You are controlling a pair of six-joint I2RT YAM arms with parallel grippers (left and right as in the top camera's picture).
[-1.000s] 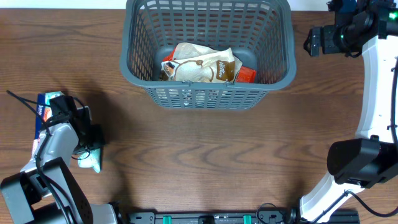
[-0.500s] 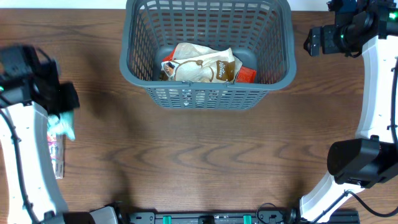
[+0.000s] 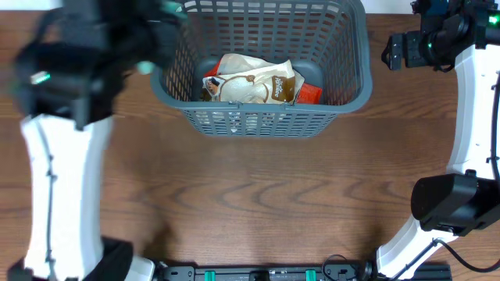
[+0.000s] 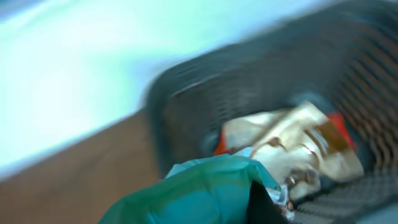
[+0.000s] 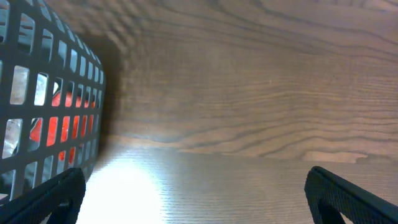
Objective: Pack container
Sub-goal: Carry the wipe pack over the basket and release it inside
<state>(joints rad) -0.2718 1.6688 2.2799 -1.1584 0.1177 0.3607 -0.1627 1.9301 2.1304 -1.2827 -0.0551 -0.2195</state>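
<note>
The teal packet is up at the basket's rim and the space above the cream packet is open, so the left gripper should keep going inward and let go there.
The container, a dark grey slotted basket, stands at the back centre and holds several snack packets, cream and red. My left gripper is motion-blurred beside the basket's left rim, raised above the table and shut on a teal packet. The left wrist view shows the teal packet in the jaws, with the basket and its cream packet beyond. My right gripper is open and empty, right of the basket; the right wrist view shows bare table between its fingers.
The basket's lattice wall fills the left side of the right wrist view, with red packets behind it. The left arm spans the left side of the table. The right arm's base stands at the front edge, right of centre.
My left arm has lifted the teal packet off the table at the left and swung it up and right to the basket's left rim. The right arm has not moved.
</note>
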